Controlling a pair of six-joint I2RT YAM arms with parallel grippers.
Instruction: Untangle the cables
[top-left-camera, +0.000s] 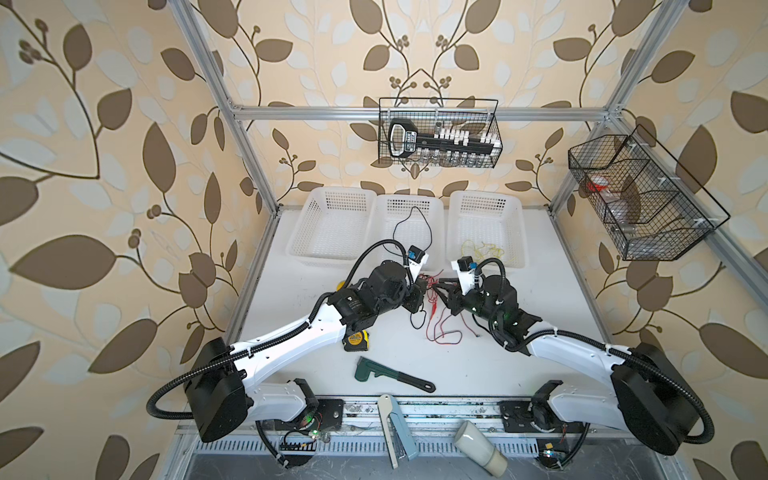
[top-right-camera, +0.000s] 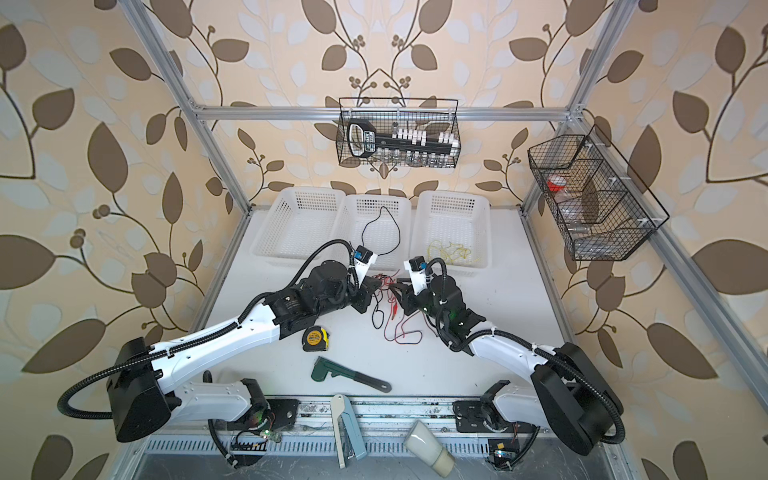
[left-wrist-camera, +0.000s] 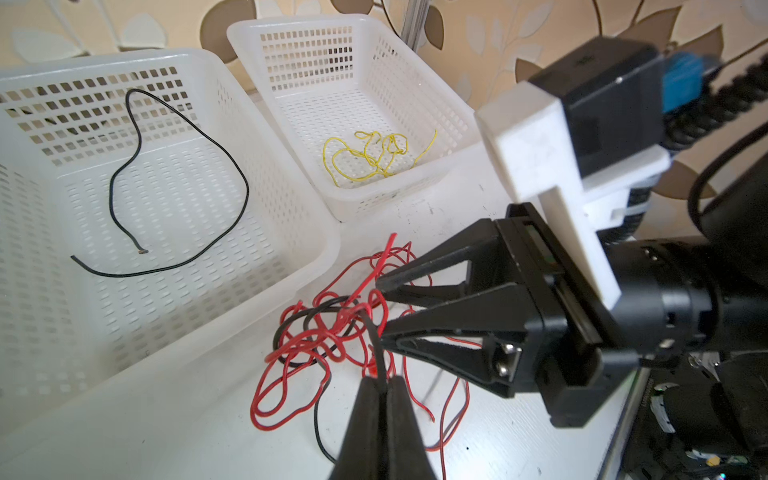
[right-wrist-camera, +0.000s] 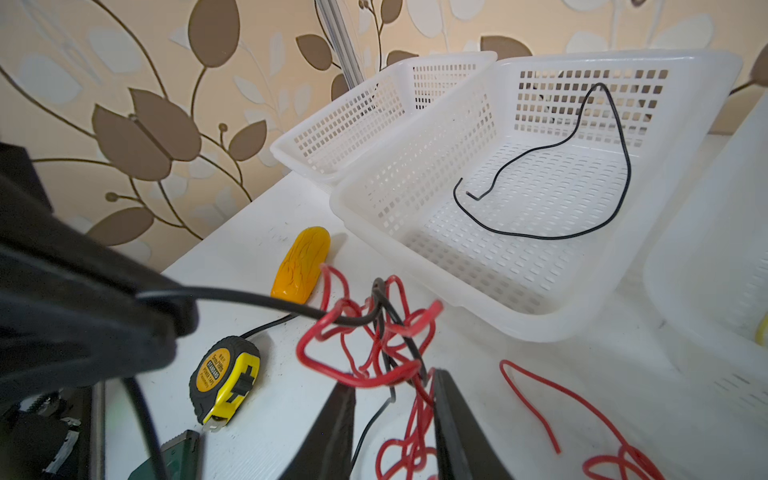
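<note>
My right gripper should clamp the loops at their crossing (right-wrist-camera: 404, 372) with the black cable before I pull, because that cable runs from my left gripper through hanging red loops (right-wrist-camera: 376, 313).
A tangle of red and black cables (top-left-camera: 432, 293) (top-right-camera: 388, 291) lies mid-table, partly lifted between both grippers. My left gripper (left-wrist-camera: 380, 380) (top-left-camera: 423, 286) is shut on a black cable (left-wrist-camera: 370, 332) that runs out of the tangle. The right wrist view shows that same grip (right-wrist-camera: 183, 307). My right gripper (right-wrist-camera: 392, 384) (left-wrist-camera: 381, 308) is open, its fingers either side of hanging red loops (right-wrist-camera: 374, 332). Another black cable (right-wrist-camera: 630, 174) lies in the middle white basket (top-left-camera: 407, 198). Yellow cables (left-wrist-camera: 374, 158) lie in the right basket (top-left-camera: 486, 195).
A third white basket (top-left-camera: 332, 191) stands at the back left. A yellow tape measure (top-left-camera: 355, 338), a green-and-black wrench (top-left-camera: 390, 374) and a yellow corn-shaped object (right-wrist-camera: 301, 262) lie near the tangle. A cup (top-left-camera: 480, 446) lies at the front rail.
</note>
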